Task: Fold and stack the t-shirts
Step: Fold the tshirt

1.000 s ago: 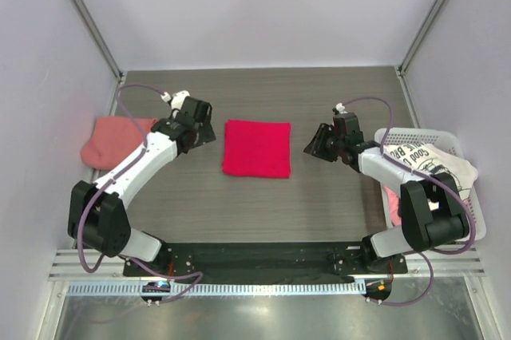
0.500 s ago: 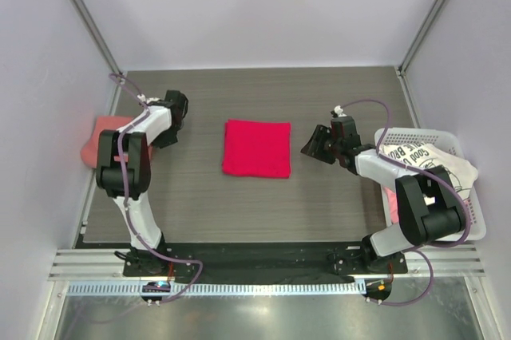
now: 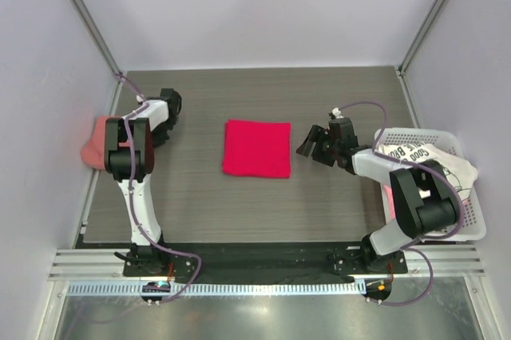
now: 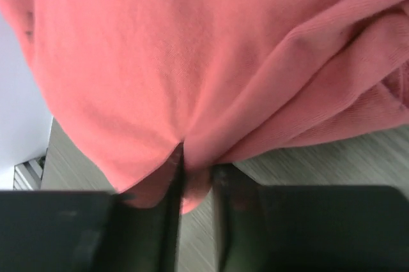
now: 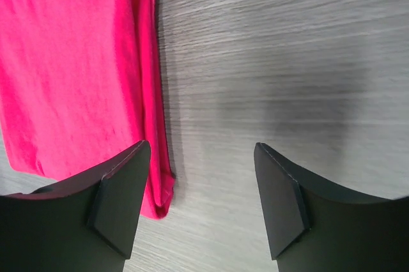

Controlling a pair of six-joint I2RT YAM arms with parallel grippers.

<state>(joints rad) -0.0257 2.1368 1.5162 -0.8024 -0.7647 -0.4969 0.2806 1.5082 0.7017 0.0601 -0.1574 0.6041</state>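
Note:
My left gripper should, since the salmon-pink t-shirt sticks out (image 3: 93,147) past the table's edge, draw it inward (image 3: 180,155) before both grippers put the crimson-magenta t-shirt on it.
The crimson-magenta t-shirt (image 3: 255,148) lies folded into a square in the middle of the table. In the right wrist view its right edge (image 5: 77,74) runs down beside one finger. My right gripper (image 3: 307,147) (image 5: 201,202) stands open just right of that edge, with a bit of the shirt and bare table showing between its fingers. The salmon-pink t-shirt (image 3: 94,147) is bunched at the table's left edge. My left gripper (image 3: 152,134) (image 4: 195,189) is shut on a fold of the salmon-pink t-shirt (image 4: 192,61) at its near edge. The white t-shirt with black print (image 3: 423,160) lies in the basket at the right.
A white mesh basket (image 3: 473,216) sits at the right edge with a bit of pink cloth (image 3: 392,204) in it too. Side walls stand close on the left and right. Wood-grain tabletop (image 3: 335,100) surrounds the folded shirt.
My left arm swung left from beside the crimson shirt to the salmon-pink one and shut on its edge. The right gripper opened wider and shifted slightly left.

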